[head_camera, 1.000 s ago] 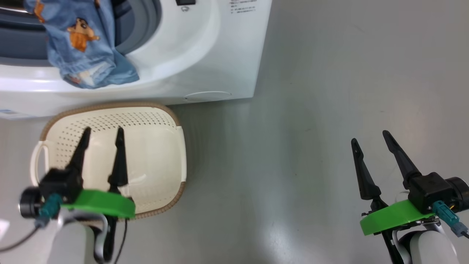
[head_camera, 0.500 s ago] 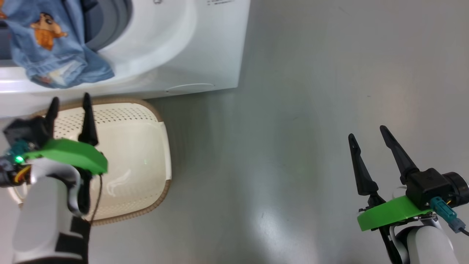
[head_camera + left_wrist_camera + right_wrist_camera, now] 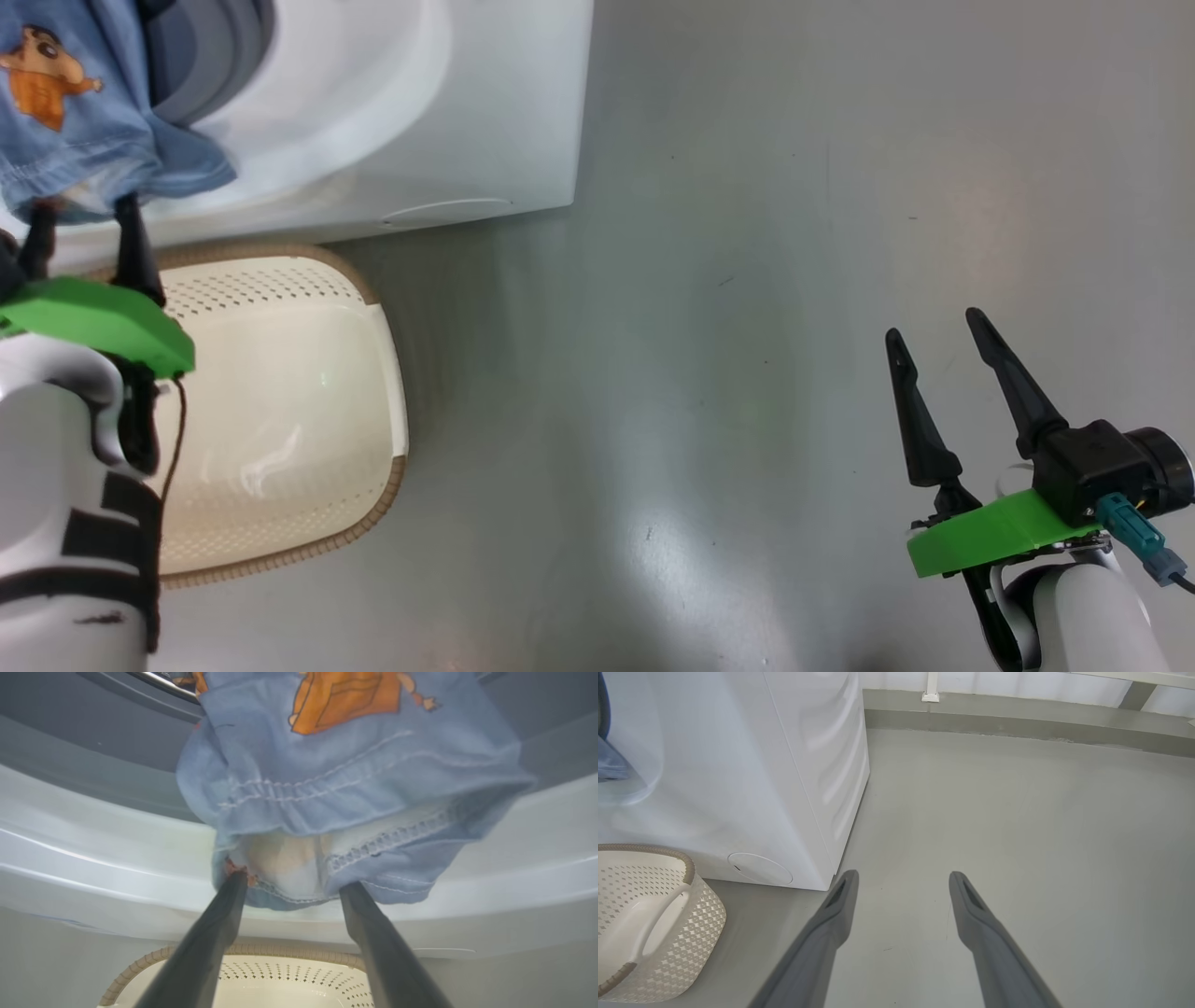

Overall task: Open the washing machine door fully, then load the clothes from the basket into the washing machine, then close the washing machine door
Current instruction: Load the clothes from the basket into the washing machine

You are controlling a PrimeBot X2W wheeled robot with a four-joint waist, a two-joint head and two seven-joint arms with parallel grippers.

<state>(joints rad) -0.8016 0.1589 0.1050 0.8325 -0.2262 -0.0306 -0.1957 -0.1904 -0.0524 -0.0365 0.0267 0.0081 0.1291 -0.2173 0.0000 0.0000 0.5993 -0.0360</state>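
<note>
The light-blue cloth (image 3: 84, 118) will fold back and gather around my fingers when I push it in, because the cloth's gaping hem (image 3: 84, 200) hangs limply over the washing machine's front edge.
A light-blue cloth (image 3: 65, 112) of the clothes, printed with an orange figure, hangs out of the washing machine (image 3: 448, 121) over its front lip. In the left wrist view the cloth (image 3: 355, 788) droops right at my fingertips. My left gripper (image 3: 82, 219) (image 3: 294, 882) is open, one tip at each side of the hem. The basket (image 3: 308, 392) stands on the floor below the machine with nothing in it. My right gripper (image 3: 934, 329) (image 3: 903, 877) is open over bare floor far to the right. The washing machine door is out of view.
The grey-blue gasket (image 3: 205, 56) shows behind the cloth. A round cap (image 3: 759, 868) sits low on the machine's front corner. Grey floor (image 3: 728, 280) stretches to the machine's right, ending at a wall base (image 3: 1017, 718). The basket's rim (image 3: 135, 966) lies under my left fingers.
My left gripper has risen from over the basket to the hem of the hanging cloth, still open. The head camera has shifted, so the scene slid left. The right arm has barely moved.
</note>
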